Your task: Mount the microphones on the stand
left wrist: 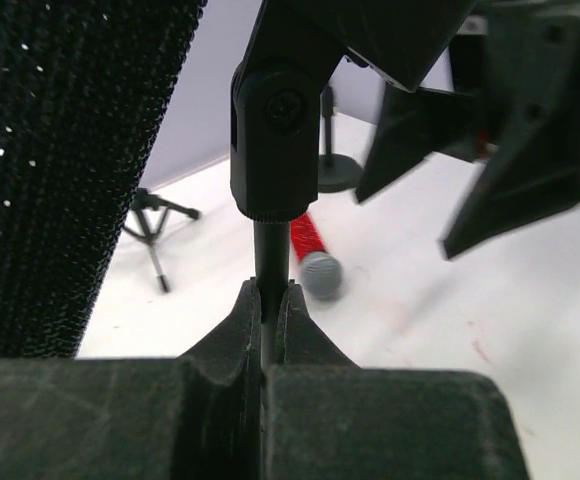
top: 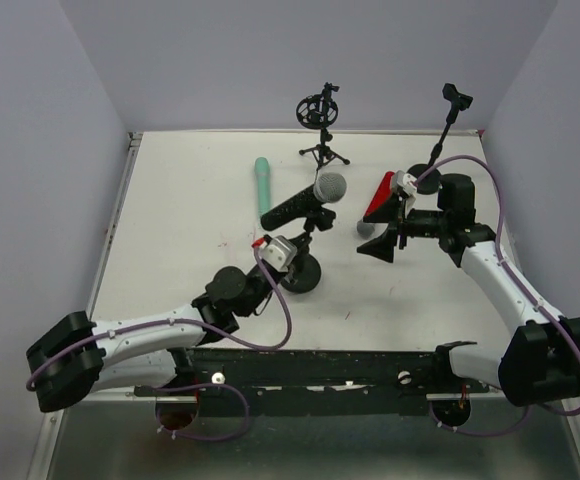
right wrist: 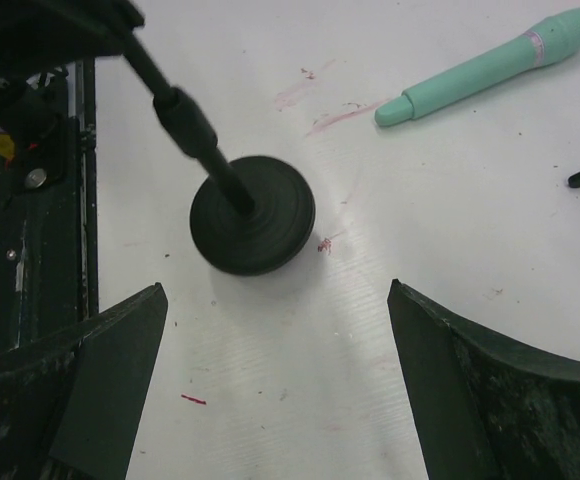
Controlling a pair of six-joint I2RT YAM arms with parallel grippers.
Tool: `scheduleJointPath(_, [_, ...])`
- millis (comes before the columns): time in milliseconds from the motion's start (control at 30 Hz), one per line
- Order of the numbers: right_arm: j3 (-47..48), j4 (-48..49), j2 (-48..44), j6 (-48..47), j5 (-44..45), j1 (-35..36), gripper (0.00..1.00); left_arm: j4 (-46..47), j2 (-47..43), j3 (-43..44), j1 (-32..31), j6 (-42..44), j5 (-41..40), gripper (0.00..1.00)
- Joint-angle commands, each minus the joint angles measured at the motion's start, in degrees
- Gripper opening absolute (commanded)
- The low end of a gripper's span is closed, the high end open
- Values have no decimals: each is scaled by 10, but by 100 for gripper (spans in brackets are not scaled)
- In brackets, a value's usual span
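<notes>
My left gripper is moving the stand with the black microphone seated in the stand's clip, and it should keep on to the table's free corner beyond the teal microphone and release there.
The black microphone with a silver mesh head sits tilted in the clip of a round-based stand. My left gripper is shut on that stand's thin pole, just under the clip joint. The red microphone lies on the table beneath my right gripper; its grey head shows in the left wrist view. My right gripper is open and empty, hovering above the table near the stand's base. The teal microphone lies flat at the back left and also shows in the right wrist view.
A small tripod stand with a shock mount stands at the back centre. A second round-based stand with an empty clip stands at the back right. Grey walls enclose the white table.
</notes>
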Motion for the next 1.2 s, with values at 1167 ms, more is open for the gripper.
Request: scheduleJointPath(1167, [50, -101, 43, -69, -33, -3, 99, 38, 376, 469, 631, -69, 328, 0])
